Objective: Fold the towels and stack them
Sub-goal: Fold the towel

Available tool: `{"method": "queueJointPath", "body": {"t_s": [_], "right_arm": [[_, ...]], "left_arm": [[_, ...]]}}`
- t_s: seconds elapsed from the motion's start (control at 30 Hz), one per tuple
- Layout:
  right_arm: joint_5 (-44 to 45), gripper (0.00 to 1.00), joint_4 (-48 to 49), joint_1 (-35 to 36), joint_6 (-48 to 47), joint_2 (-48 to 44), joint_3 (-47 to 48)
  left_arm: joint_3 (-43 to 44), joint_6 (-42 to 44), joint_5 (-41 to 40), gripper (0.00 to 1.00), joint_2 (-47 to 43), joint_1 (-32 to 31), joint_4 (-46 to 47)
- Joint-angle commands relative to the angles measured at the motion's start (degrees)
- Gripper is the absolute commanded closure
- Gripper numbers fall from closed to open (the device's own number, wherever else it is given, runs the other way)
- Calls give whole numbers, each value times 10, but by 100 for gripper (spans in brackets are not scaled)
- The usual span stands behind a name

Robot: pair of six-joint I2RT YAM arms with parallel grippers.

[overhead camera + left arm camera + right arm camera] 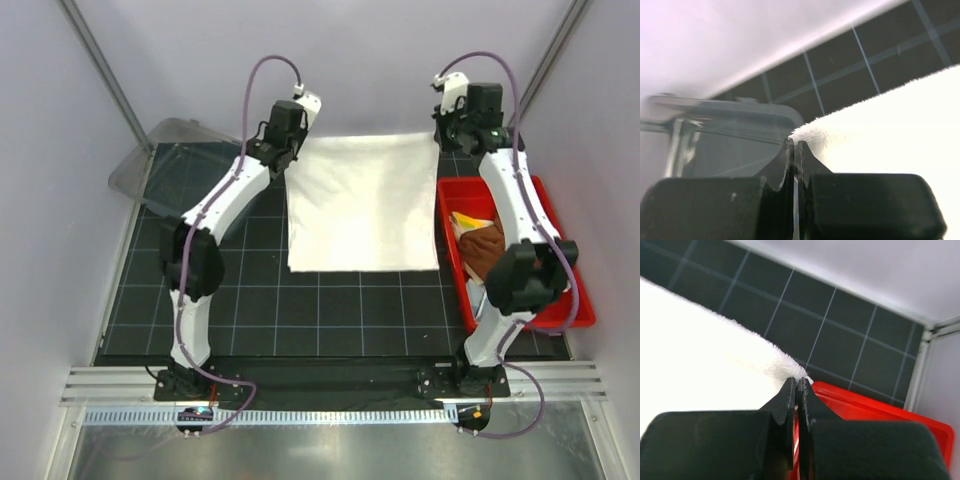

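Observation:
The robot's grippers should pull the towel toward the robot and lay it flat before they take its near corners (293, 267), because the towel's far edge (370, 138) is raised by the back wall.
A large cream-white towel (362, 203) is spread over the black gridded mat, its far edge held up off it at the back. My left gripper (293, 140) is shut on the towel's far left corner; in the left wrist view the closed tips (794, 146) pinch the fluffy corner of the towel (890, 130). My right gripper (447, 135) is shut on the far right corner, and its tips (799, 382) bite the towel's (700, 350) edge. A rust-brown towel (483, 250) and a yellow towel (468, 220) lie bunched in the red bin. A light-blue one shows too.
The red bin (550, 325) stands along the mat's right side, under the right arm, and its rim (880, 412) lies just beyond the right fingertips. A clear plastic container (165, 160) sits at the back left, close beside the left gripper. Grey walls enclose the table.

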Motion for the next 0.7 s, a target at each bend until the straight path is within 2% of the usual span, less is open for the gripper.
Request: {"method": "queueJointPath", "body": {"t_s": [0.0,0.1,0.33,0.43,0.53,0.67], "right_arm": [[32,99,89,3,55,-91,-32],[39,99,120,3,79,-174,-85],[8,99,97,3,102,-316,-157],[-2,99,82,4,112,-376,-181],[-29,99,44,3,115,-439,-189],[-29,99,19,4,114,-504,-186]], "left_arm": [[-41,-24,-98,100,-116,-5,85],[-93,-56,-107,100,-201,-11,95],[-195,-98,-79,100,-358,-36,70],[-229,-107,-33,100,-418,-56,30],[-257,-117,-24,100,-480,-91,-11],[-242,-163,-8,100,-516,-106,-83]]}}
